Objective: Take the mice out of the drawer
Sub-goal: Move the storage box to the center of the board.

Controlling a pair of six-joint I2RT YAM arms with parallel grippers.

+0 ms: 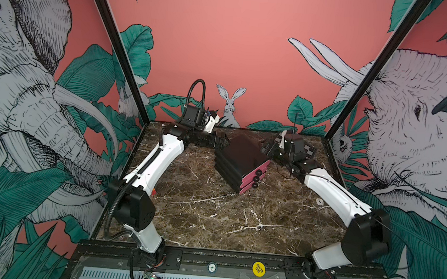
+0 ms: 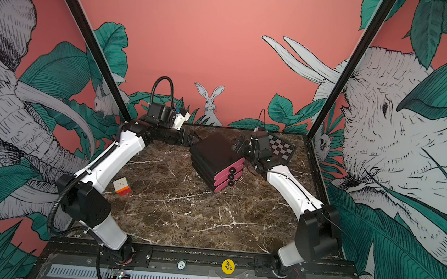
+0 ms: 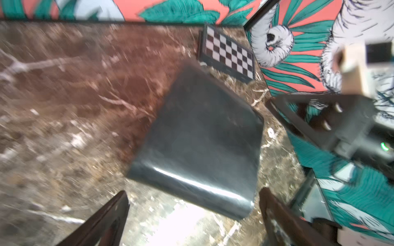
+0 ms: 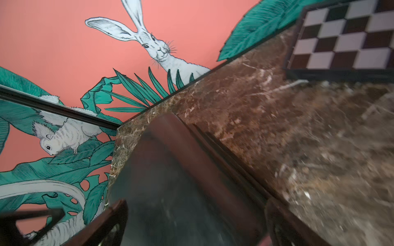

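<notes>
The pink drawer fronts (image 2: 228,174) are at an angle to my right gripper, so next I straighten the drawer unit (image 2: 215,150) between my grippers before I pull the top knob.
A black drawer unit (image 1: 239,155) (image 2: 212,151) stands at an angle on the marble table, its three pink drawer fronts (image 1: 254,178) (image 2: 229,173) shut, each with a black knob. The mice are hidden. My left gripper (image 1: 223,143) (image 2: 193,140) hovers open at the unit's back left corner; its wrist view shows the unit's glossy top (image 3: 202,138) just ahead of the left gripper (image 3: 194,193). My right gripper (image 1: 266,149) (image 2: 237,145) is open at the unit's back right side. In its wrist view the unit's dark top (image 4: 170,181) fills the space between the right gripper's (image 4: 196,203) spread fingers.
A small chessboard (image 2: 281,147) (image 3: 228,53) (image 4: 341,42) lies at the back right corner, behind the right wrist. A white, orange and red cube (image 2: 121,186) sits near the left arm's elbow. Black frame posts and printed walls close in the table's sides and back.
</notes>
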